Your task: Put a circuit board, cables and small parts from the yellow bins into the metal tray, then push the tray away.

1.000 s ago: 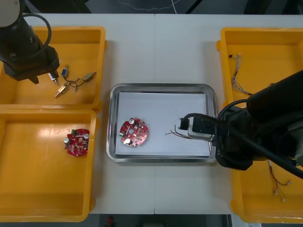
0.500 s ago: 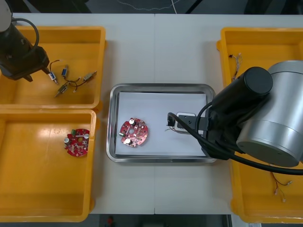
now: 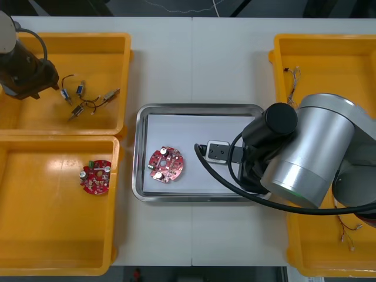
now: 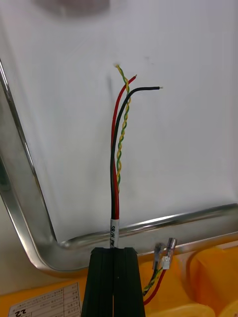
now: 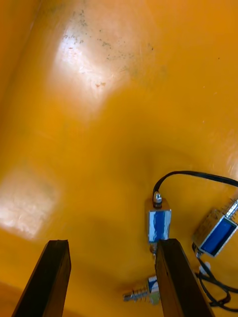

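My gripper will lift the small metal part (image 5: 159, 224), and the short black wire (image 5: 177, 173) will come along with it still curved, because the wire arches clear of the other parts.
My right gripper (image 4: 113, 251) is shut on a red and yellow cable (image 4: 118, 163) bundled with a black wire. The wire ends hang over the white inside of the metal tray (image 4: 29, 218). From the front, that gripper (image 3: 202, 151) is over the tray's (image 3: 200, 108) right side, right of a round red circuit board (image 3: 166, 164) lying in it. My left gripper (image 5: 113, 245) stands open just above the floor of the far left yellow bin (image 3: 111, 47). Small metal parts (image 5: 158, 223) with blue bodies lie by one finger. In the front view that left gripper (image 3: 41, 87) is left of the small metal parts (image 3: 88, 100).
A second circuit board (image 3: 96, 176) lies in the near left bin (image 3: 35, 235). Thin cables (image 3: 294, 88) rest in the far right bin (image 3: 329, 53), and more cables (image 3: 346, 232) in the near right bin. My right arm's silver body covers the tray's right edge.
My right arm has swung left across the tray with the cable held. My left gripper has shifted slightly left and away from the small parts.
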`<state>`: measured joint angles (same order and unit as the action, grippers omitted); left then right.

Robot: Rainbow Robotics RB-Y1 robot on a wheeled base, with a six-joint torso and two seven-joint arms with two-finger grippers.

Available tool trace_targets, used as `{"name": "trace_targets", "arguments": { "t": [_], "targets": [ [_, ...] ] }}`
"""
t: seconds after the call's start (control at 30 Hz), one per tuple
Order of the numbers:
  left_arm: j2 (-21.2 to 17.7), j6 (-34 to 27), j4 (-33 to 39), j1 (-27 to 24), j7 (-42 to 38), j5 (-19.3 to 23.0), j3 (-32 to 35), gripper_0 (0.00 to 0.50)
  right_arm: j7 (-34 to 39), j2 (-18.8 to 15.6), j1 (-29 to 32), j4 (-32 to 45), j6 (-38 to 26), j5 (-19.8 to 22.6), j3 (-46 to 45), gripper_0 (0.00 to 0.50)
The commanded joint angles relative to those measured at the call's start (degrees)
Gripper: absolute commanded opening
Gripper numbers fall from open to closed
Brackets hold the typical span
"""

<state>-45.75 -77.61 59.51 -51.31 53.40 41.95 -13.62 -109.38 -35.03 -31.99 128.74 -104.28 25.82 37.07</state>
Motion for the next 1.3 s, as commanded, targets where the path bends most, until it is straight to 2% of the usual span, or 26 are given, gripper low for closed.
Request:
{"name": "trace_targets", "arguments": {
  "t": [0.03, 0.33, 0.5, 0.67, 1.1, 1.13, 1.17, 1.2, 1.3],
  "targets": [
    [1.36, 1.76, -0.10, -3.10, 2.77, -0.55, -1.15, 0.500, -2.76, 1.45, -1.50, -2.35, 3.21, -0.60, 1.96, 0.000],
    [3.74, 3.96, -0.98, -3.01, 2.33, -1.52, -1.15, 0.500, -1.97, 2.24, -0.97, -7.80, 9.10, -0.86, 5.30, 0.000],
    [4.00, 6.51, -2.82, -3.01, 2.15, -1.69, -3.87, 0.500, -2.06, 2.24, -0.18, -9.65, 12.26, -0.95, 6.44, 0.000],
    [4.53, 10.73, -6.07, -3.01, 2.06, -1.69, -6.16, 0.500, -2.24, 2.24, 0.26, -10.09, 12.52, -1.04, 7.76, 0.000],
    [4.88, 10.82, -6.43, -3.01, 1.54, -0.90, -6.25, 0.500, -2.41, 1.36, 1.67, -10.09, 12.52, -2.09, 8.81, 0.000],
    [4.88, 10.82, -6.43, -2.92, 1.54, -0.90, -6.25, 0.322, -2.41, 1.36, 1.76, -10.09, 12.52, -2.18, 8.81, 0.000],
    [4.88, 10.82, -6.43, -3.01, 1.54, -0.90, -6.25, 0.218, -2.41, 1.28, 1.76, -10.09, 12.52, -2.18, 8.90, 0.000],
    [4.97, 10.82, -6.43, -2.92, 1.54, -0.90, -6.25, 0.009, -2.41, 1.28, 1.76, -10.09, 12.52, -2.18, 8.90, 0.000],
    [4.97, 10.82, -6.43, -2.92, 1.45, -0.82, -6.25, 0.001, -2.41, 1.28, 1.76, -10.09, 12.52, -2.36, 8.81, 0.000]
  ]
}}
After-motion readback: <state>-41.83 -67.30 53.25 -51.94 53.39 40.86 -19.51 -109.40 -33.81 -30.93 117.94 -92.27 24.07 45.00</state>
